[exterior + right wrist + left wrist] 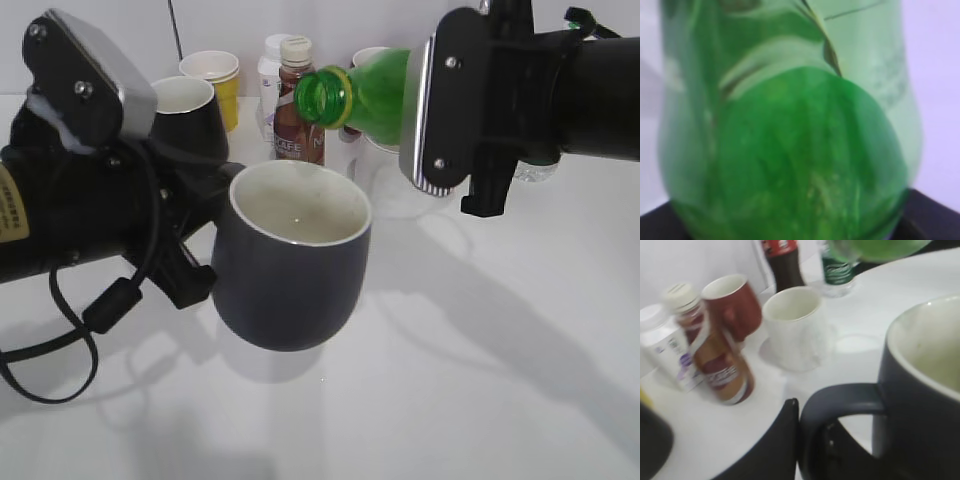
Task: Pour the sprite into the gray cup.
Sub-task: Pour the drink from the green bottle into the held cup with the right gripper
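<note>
The sprite's opening [318, 97] is pointing level above the rim of the gray cup [290, 262], so my left gripper should keep the gray cup still while my right gripper tilts the sprite's opening down.
My left gripper [195, 265] is shut on the loop handle of the gray cup [292, 260] and holds it off the table, mouth up. Its off-white inside looks dry. In the left wrist view the gray cup [920, 405] fills the right side and its handle sits between my black fingers [807, 445]. My right gripper [440, 110] is shut on the sprite [375, 95], a green bottle tipped nearly level, its open mouth pointing left just above and behind the cup's rim. The sprite [790, 130] fills the right wrist view and the black fingers show in its bottom corners.
Behind the cup stand a black mug [190, 115], a yellow paper cup [215, 80], a brown coffee bottle [297, 100], a white bottle [270, 75] and a white mug [795, 327]. A red mug [735, 305], a cola bottle [785, 262] and a small water bottle [837, 270] stand further back.
</note>
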Motion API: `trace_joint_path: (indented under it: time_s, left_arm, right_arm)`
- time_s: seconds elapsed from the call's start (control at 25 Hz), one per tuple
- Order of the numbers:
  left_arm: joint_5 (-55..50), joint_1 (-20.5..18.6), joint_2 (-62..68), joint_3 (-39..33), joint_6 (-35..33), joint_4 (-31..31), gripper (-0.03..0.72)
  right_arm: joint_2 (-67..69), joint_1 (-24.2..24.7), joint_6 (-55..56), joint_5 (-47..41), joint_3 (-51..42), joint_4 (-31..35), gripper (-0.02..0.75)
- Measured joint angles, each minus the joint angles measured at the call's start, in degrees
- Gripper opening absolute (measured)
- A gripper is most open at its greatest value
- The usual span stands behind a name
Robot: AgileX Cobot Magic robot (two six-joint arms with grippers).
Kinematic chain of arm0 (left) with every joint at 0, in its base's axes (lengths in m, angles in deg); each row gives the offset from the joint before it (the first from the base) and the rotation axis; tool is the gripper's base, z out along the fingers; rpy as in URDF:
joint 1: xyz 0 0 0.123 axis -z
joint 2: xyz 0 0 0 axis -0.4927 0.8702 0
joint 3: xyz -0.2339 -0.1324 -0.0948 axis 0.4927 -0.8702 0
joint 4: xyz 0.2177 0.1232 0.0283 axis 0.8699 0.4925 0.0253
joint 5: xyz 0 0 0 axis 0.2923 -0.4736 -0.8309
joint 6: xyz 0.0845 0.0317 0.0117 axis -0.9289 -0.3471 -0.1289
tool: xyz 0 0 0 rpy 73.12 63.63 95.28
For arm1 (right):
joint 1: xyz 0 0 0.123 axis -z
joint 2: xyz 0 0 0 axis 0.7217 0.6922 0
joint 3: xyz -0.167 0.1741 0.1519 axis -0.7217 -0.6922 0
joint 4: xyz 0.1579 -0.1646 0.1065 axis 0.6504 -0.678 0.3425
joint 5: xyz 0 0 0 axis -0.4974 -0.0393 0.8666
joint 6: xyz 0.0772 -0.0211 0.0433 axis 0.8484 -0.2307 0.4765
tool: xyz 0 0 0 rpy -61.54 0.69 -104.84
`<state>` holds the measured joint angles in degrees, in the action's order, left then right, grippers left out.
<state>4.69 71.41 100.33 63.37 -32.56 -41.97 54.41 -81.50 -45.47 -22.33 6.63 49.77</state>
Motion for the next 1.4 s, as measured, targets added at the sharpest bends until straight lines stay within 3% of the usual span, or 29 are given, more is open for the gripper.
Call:
trace_joint_path:
  time_s: [0.8, 1.16, 1.4]
  left_arm:
    - [0.7, 0.8, 0.0, 0.0, 0.0, 0.0, 0.053]
    - [0.7, 0.8, 0.0, 0.0, 0.0, 0.1, 0.053]
    - [0.7, 0.8, 0.0, 0.0, 0.0, 0.1, 0.053]
  right_arm:
    - [0.0, 0.0, -21.8, 6.2, 0.0, 0.8, 0.425]
    - [0.0, 0.0, -30.6, 7.4, 0.1, 7.2, 0.425]
    - [0.0, 0.0, -32.6, 8.3, 0.1, 8.0, 0.425]
